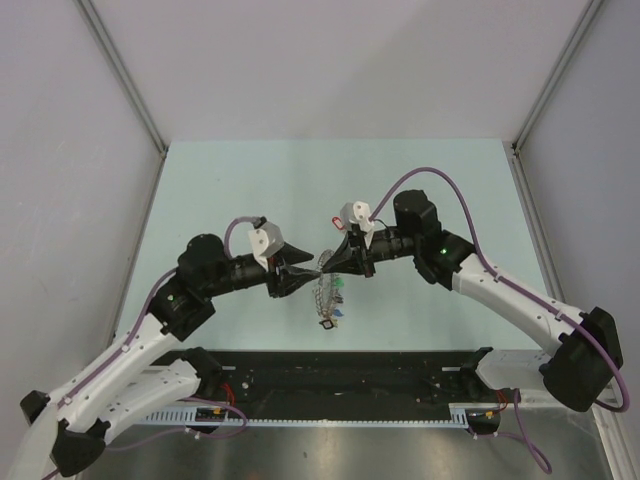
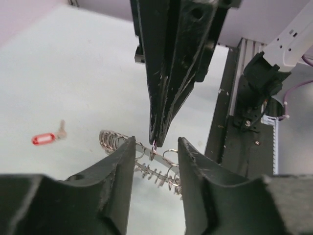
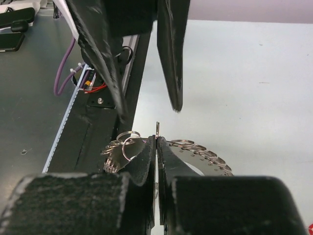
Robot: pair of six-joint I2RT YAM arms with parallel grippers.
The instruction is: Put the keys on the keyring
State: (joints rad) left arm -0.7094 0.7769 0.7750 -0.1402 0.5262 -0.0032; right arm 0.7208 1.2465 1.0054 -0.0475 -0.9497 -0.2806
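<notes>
The robot's right gripper has hold of the keyring by its small split ring (image 2: 153,151), so next the left gripper takes that ring to free the right gripper for the red-tagged key (image 1: 338,223).
The keyring (image 1: 325,293) hangs above the pale table between the two arms, its grey band (image 2: 143,152) fringed with small split rings and keys. My right gripper (image 3: 156,139) is shut on one small split ring at the top of the keyring (image 3: 210,164); its black fingers (image 2: 164,88) come down from above in the left wrist view. My left gripper (image 2: 156,142) is open, one finger on each side of the band and that ring, apparently touching neither. The red-tagged key (image 2: 44,139) lies flat on the table, apart from the ring and from both grippers.
A black rail with the arm bases and cables (image 1: 340,375) runs along the near table edge, close below the hanging ring. Grey walls enclose the table on three sides. The left gripper's open fingers (image 3: 172,63) hang just beyond the right gripper's tips.
</notes>
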